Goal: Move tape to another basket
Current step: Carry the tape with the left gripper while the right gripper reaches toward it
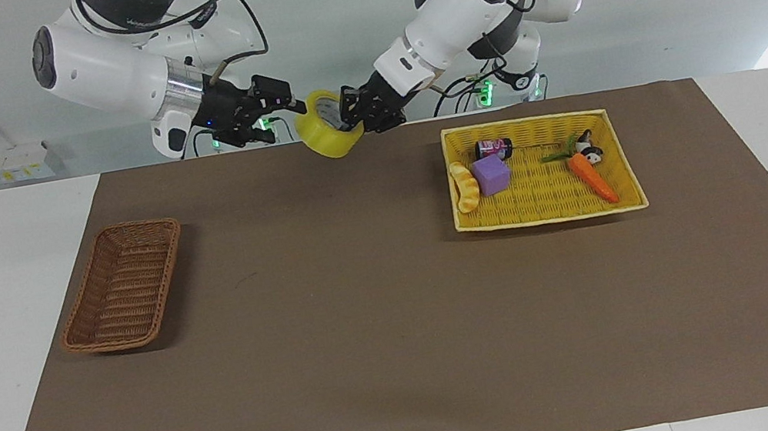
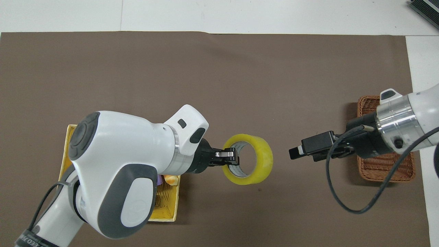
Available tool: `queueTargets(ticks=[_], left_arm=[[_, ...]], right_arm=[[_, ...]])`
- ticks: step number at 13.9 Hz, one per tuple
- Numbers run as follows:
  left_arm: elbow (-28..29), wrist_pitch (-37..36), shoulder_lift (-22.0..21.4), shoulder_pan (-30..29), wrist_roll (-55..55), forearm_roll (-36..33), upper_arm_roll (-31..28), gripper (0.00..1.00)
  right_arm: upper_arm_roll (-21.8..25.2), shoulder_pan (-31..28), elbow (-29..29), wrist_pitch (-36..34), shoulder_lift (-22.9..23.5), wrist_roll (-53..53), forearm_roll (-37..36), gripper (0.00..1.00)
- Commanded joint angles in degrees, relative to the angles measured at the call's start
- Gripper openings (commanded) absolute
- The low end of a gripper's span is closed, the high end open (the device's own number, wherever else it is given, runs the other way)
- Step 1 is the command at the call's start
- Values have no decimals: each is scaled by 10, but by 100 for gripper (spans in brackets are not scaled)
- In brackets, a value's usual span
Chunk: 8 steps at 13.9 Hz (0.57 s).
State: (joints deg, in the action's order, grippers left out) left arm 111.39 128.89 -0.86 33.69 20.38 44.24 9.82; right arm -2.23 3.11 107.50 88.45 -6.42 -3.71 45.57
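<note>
I should expect to find the brown wicker basket empty when I bring the tape in, because plain weave is all that shows around my arm.
The yellow roll of tape hangs in the air over the brown mat, between the two baskets. My left gripper is shut on the roll's wall, with one finger inside the ring. My right gripper is raised and points at the tape from the other end. It is open with nothing in it, and a small gap separates it from the roll. The brown wicker basket lies at the right arm's end of the table; the right arm partly covers it in the overhead view.
A bright yellow basket sits at the left arm's end. It holds a purple cube, a carrot, a bread-like toy, a small can and a panda figure. A brown mat covers the table.
</note>
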Motion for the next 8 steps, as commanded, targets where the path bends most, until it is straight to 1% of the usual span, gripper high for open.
queueTargets(ticks=[1,3,6,8], left_arm=[[-6,56,22,37,15,17,-10,0],[-13,72,26,39,22,27,-10,0],[-19,71,29,38,23,32,-10,0],[-24,71,27,36,26,33,-10,0]], right_arm=[[1,2,32,15,-27,-12,17,100],[1,2,37,13,-31,-12,12,100],[1,-3,37,-3,-31,21,-22,100],[1,-4,37,-6,-32,28,-23,100]])
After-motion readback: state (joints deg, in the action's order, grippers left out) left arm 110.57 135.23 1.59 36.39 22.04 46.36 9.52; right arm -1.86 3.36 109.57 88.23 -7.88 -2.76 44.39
